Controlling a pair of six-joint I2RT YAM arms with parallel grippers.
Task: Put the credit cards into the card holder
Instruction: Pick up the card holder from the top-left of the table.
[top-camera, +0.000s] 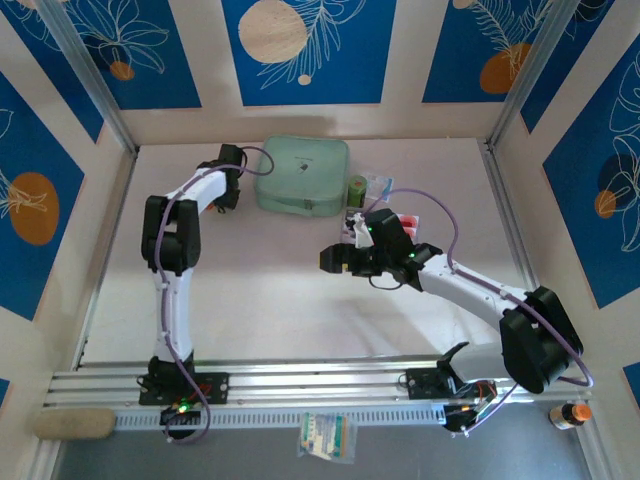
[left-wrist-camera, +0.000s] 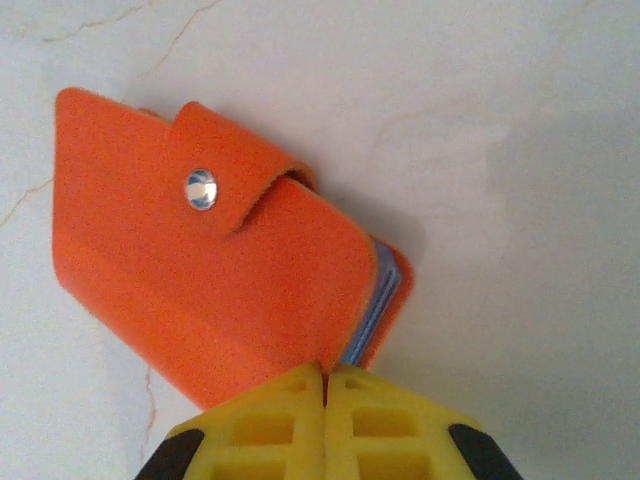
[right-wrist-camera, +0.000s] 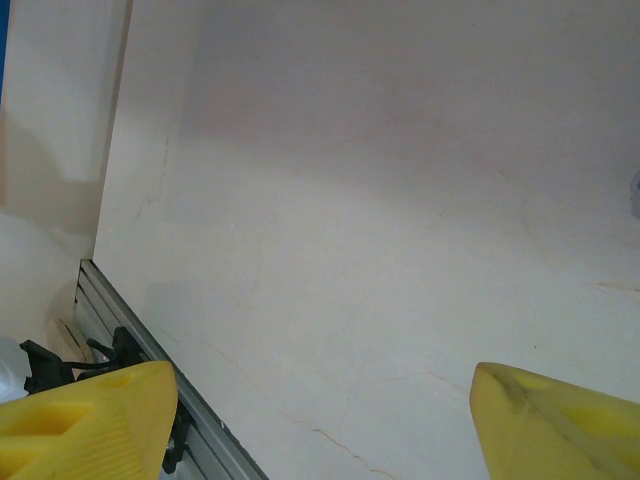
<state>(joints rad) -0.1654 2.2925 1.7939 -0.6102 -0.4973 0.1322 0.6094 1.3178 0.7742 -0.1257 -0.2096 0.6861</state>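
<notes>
I should keep carrying the card holder with my left gripper to the clear space before the mint-green case and then release it, as both fingers pinch the card holder's corner.
The card holder is an orange-red folded wallet with its snap tab closed, lying on the pale table; blue-grey inner pockets show at its right edge. My left gripper is shut, and its yellow fingers pinch the near corner of the holder's cover. Seen from above, that gripper sits at the back left, beside the mint-green case. A clear box with red items in it lies behind my right arm, partly hidden by it. My right gripper hangs open over bare table, nothing between its fingers.
The mint-green zip case lies at the back centre. A small green cylinder and clear plastic stand to its right. An aluminium rail runs along the table's near edge. A packet and a small orange bottle lie in front of it.
</notes>
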